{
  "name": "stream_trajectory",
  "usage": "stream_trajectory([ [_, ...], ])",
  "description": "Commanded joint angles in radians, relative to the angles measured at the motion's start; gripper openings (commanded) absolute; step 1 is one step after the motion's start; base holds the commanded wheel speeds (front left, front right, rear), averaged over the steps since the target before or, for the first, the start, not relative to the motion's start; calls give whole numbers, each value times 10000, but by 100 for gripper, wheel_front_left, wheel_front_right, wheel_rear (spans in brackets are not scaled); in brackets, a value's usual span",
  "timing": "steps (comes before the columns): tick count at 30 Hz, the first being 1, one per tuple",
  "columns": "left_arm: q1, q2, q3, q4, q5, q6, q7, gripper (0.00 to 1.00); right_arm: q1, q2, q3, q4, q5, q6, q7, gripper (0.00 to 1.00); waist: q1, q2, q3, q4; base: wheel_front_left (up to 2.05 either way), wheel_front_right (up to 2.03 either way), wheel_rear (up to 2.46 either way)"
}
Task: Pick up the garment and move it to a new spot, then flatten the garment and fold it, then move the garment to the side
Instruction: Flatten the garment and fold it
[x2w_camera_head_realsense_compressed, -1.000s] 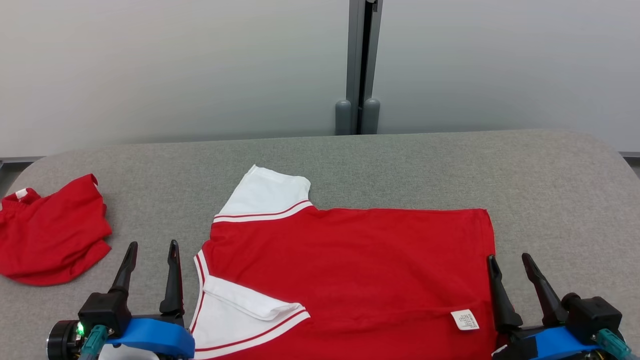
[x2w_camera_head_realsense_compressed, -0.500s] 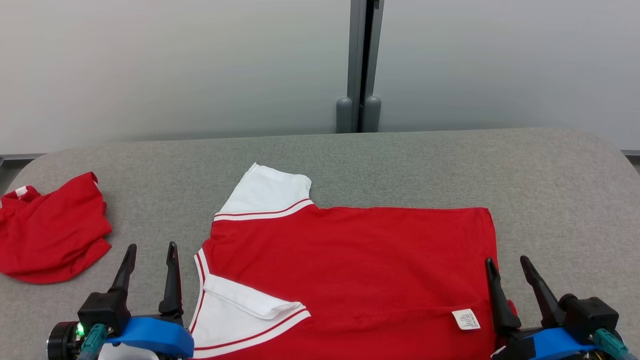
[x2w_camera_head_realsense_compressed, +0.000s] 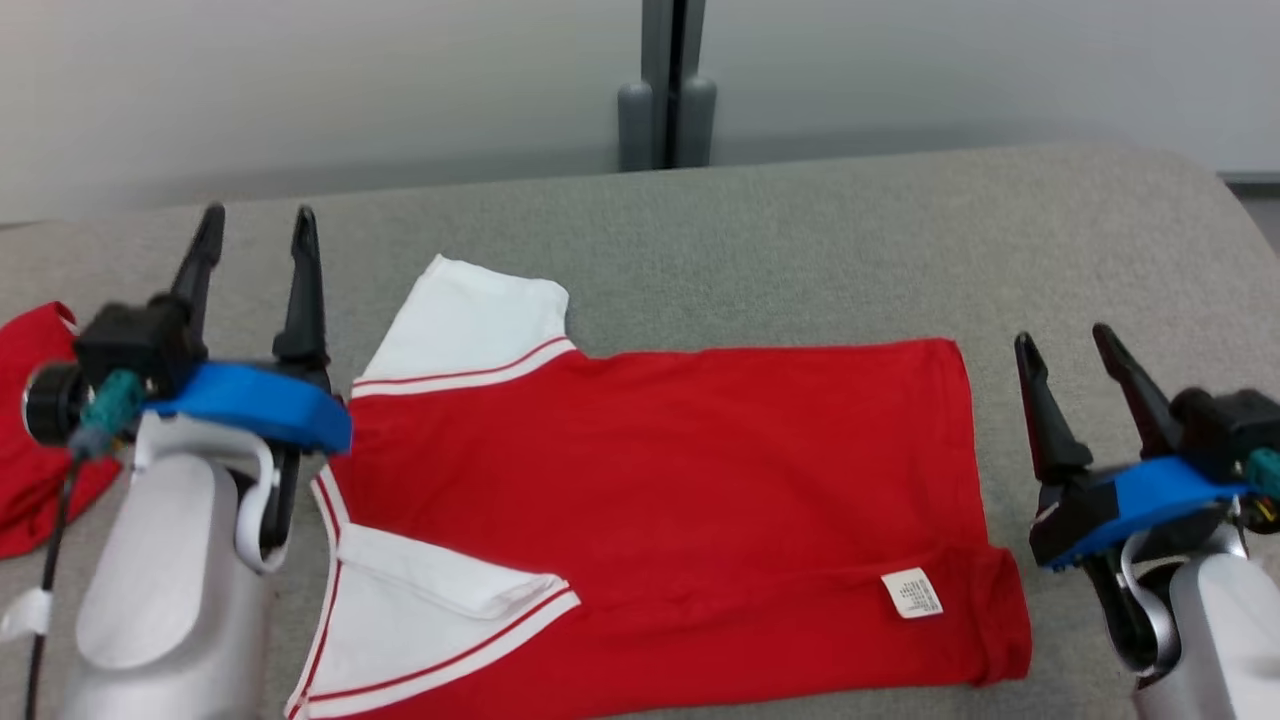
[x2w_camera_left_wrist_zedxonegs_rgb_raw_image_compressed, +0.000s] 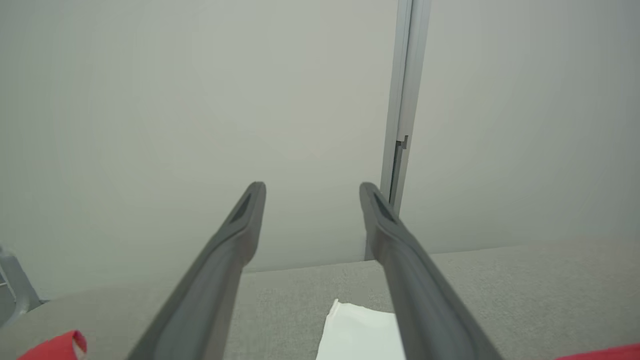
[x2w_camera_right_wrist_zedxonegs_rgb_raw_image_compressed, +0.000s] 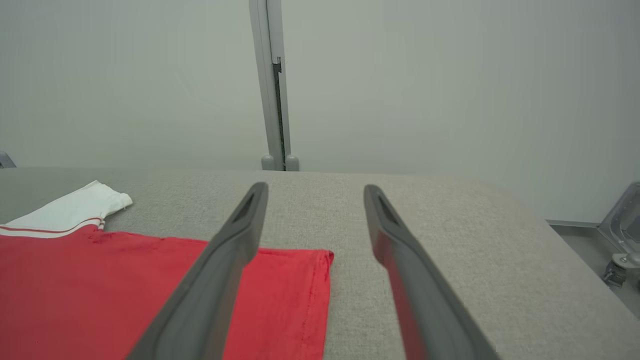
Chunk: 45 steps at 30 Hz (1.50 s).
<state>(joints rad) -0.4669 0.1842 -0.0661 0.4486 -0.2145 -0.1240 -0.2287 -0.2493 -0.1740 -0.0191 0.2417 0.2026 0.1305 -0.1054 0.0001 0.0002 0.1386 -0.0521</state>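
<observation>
The far white sleeve (x2w_camera_head_realsense_compressed: 471, 318) will land on top of the near white sleeve (x2w_camera_head_realsense_compressed: 438, 598) when I fold the garment's far side across, because the near sleeve already lies folded in.
A red shirt with white sleeves (x2w_camera_head_realsense_compressed: 660, 500) lies flat on the grey table (x2w_camera_head_realsense_compressed: 800, 250), collar end to the left, hem to the right, a small white label (x2w_camera_head_realsense_compressed: 910, 592) near the hem. Its red body (x2w_camera_right_wrist_zedxonegs_rgb_raw_image_compressed: 100, 290) and far white sleeve (x2w_camera_right_wrist_zedxonegs_rgb_raw_image_compressed: 70, 207) show in the right wrist view; the sleeve's tip (x2w_camera_left_wrist_zedxonegs_rgb_raw_image_compressed: 360, 332) shows in the left wrist view. My left gripper (x2w_camera_head_realsense_compressed: 255, 225) is open and raised off the table, just left of the far sleeve. Beyond the hem, to the right, my right gripper (x2w_camera_head_realsense_compressed: 1065, 340) stands open with nothing between its fingers.
A second red garment (x2w_camera_head_realsense_compressed: 40, 420) lies crumpled at the table's left edge, partly behind my left arm; its edge (x2w_camera_left_wrist_zedxonegs_rgb_raw_image_compressed: 55, 346) shows in the left wrist view. A grey post (x2w_camera_head_realsense_compressed: 668, 85) stands behind the table against the pale wall. The table's far right part is bare cloth.
The head camera has tilted and shifted, so the whole picture moved. Both grippers have risen from the bottom edge and reached farther over the table, still open. The shirt lies as before.
</observation>
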Motion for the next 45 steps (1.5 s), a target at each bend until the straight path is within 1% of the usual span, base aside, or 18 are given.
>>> stream_trajectory([
  [1,-556,204,-162,219,-112,-73,204,100,-451,-130,35,106,-75,5,235,100,-1,-2,304,-28,0,0,0],
  [3,-1369,446,-536,504,-382,-89,604,100,-986,-187,161,244,-99,5,641,100,-1,-2,686,-202,0,0,0],
  [6,-2448,843,-1189,869,-898,-80,977,100,-1676,-277,374,474,15,5,968,100,-1,-2,1204,-446,0,0,0],
  [10,-3620,1293,-1920,1550,-1734,-62,1681,100,-2348,-250,754,780,145,5,1130,100,-1,-2,1836,-753,0,0,0],
  [13,-4219,1600,-2449,2077,-2238,-63,2074,100,-2673,-131,914,959,257,5,1013,100,-1,-2,2253,-984,0,0,0],
  [20,-4987,2219,-3944,3276,-3217,-63,3308,100,-3242,33,1263,1352,396,5,701,100,-1,-2,3055,-1384,0,0,0],
  [24,-5097,2456,-4409,3836,-3786,-63,3716,100,-3468,86,1438,1502,484,3,477,100,-1,-2,3283,-1548,0,0,0],
  [27,-5064,2496,-4684,4169,-4162,-64,3902,100,-3540,96,1517,1609,502,5,386,100,-1,-2,3353,-1601,0,0,0],
  [36,-5089,2578,-5167,4756,-5165,-64,3862,100,-3722,25,1736,1836,595,5,310,100,-1,-2,3539,-1667,0,0,0],
  [42,-5097,2330,-5393,4877,-5888,-66,3943,100,-3864,58,1844,1944,665,5,302,100,-1,-2,3706,-1744,0,0,0],
  [43,-5119,2328,-5491,4883,-5926,-66,3951,63,-3861,52,1859,1979,680,5,319,100,-1,-2,3719,-1749,0,0,0],
  [44,-5156,2376,-5611,4889,-5868,-66,3865,33,-3855,35,1871,2015,708,5,333,100,-1,-2,3726,-1749,0,0,0],
  [45,-5171,2408,-5672,4901,-5868,-66,3751,0,-3848,19,1890,2058,737,5,375,100,-1,-2,3726,-1745,0,0,0],
])
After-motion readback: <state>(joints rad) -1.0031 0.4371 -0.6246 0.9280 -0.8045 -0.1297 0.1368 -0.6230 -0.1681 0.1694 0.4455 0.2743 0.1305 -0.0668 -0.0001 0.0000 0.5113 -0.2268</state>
